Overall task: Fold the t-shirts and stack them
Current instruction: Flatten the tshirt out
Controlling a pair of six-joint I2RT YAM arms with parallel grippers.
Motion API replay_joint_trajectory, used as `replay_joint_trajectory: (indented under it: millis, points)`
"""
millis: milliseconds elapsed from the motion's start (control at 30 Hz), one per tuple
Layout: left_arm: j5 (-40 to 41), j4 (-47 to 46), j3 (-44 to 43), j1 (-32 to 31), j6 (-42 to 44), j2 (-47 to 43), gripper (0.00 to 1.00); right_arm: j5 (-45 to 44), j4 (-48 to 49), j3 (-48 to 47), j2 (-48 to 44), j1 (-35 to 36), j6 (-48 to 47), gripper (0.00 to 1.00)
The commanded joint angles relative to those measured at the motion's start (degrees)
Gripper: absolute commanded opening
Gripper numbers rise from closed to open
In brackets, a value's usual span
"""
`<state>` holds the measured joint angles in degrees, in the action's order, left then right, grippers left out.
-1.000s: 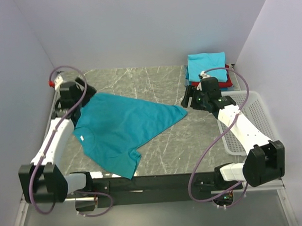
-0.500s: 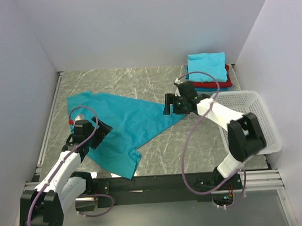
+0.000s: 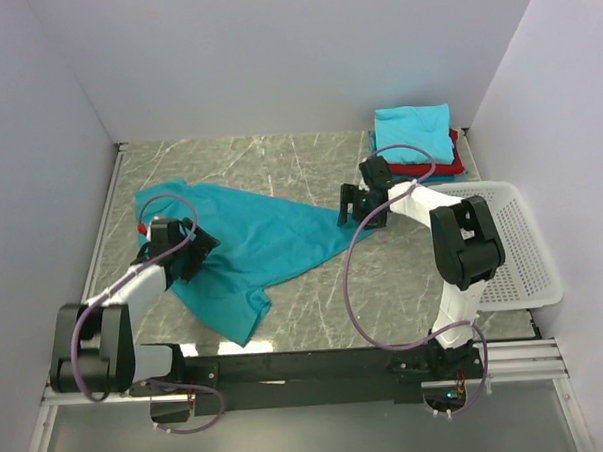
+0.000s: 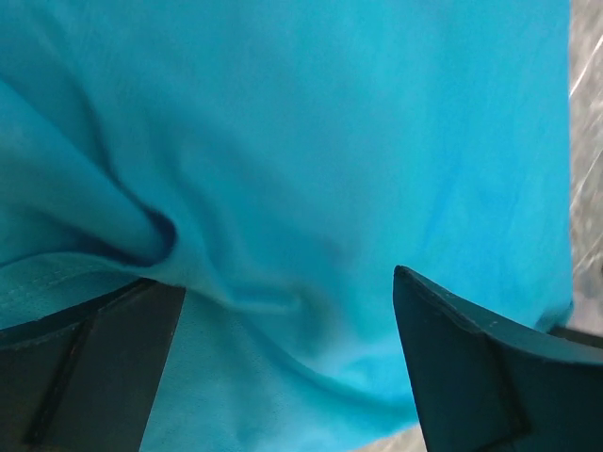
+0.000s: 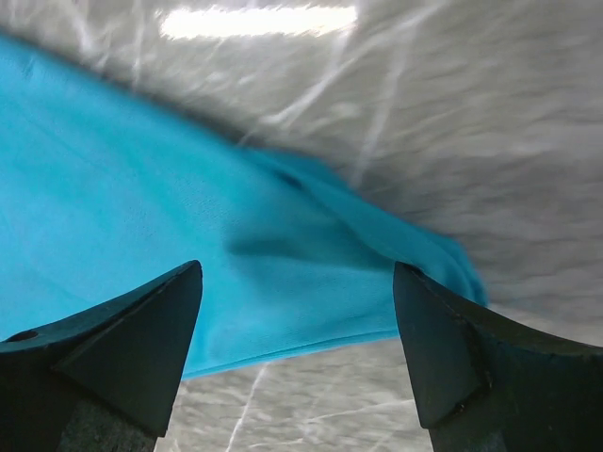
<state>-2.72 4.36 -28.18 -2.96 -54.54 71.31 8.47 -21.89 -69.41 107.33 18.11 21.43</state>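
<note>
Next, my left gripper moves back and pinches the near flap's corner [image 3: 243, 339] before both grippers lift, because it is hovering over wrinkled cloth inside the teal t-shirt's edges [image 3: 211, 266].
A teal t-shirt [image 3: 262, 238] lies spread and rumpled on the marble table, its right corner pointing at the right arm. My left gripper [image 3: 195, 254] is low over the shirt's left part. In the left wrist view the left gripper [image 4: 287, 330] is open, with wrinkled teal cloth [image 4: 311, 160] filling the space under both fingers. My right gripper [image 3: 352, 206] hovers at the shirt's right corner. The right wrist view shows the right gripper [image 5: 297, 320] open, with the cloth's corner [image 5: 283, 254] lying between the fingers. Folded t-shirts are stacked at the back right, teal [image 3: 413, 129] above red [image 3: 441, 165].
A white lattice basket [image 3: 523, 251] stands at the right edge, beside the right arm's base. Grey walls close in the table on the left, back and right. The folded stack sits just behind the right gripper.
The left gripper moved a little farther onto the shirt's left part. The right gripper shifted left, then slightly right toward the corner and its jaws widened a little. The shirt's lower hem pulled in.
</note>
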Motion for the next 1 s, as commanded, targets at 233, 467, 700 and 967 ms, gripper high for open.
replay_joint_trajectory:
  millis: [233,467,700,967]
  points:
    - [-1.13,0.56,-27.04,1.2,10.51,29.39,0.97,1.97,-0.09,4.52,-0.8,-2.99,3.44,0.88]
    - [-13.1,3.28,-48.62,1.12,13.06,47.42,0.9,3.93,4.4,14.82,-6.25,0.52,7.75,0.88]
    - [-8.62,8.55,-50.4,1.12,15.08,36.03,1.0,-2.22,2.03,13.78,-13.98,1.49,6.09,0.89]
    - [0.07,9.44,-28.09,1.2,13.26,1.18,0.99,-13.21,-2.81,8.41,-28.39,1.4,4.93,0.91]
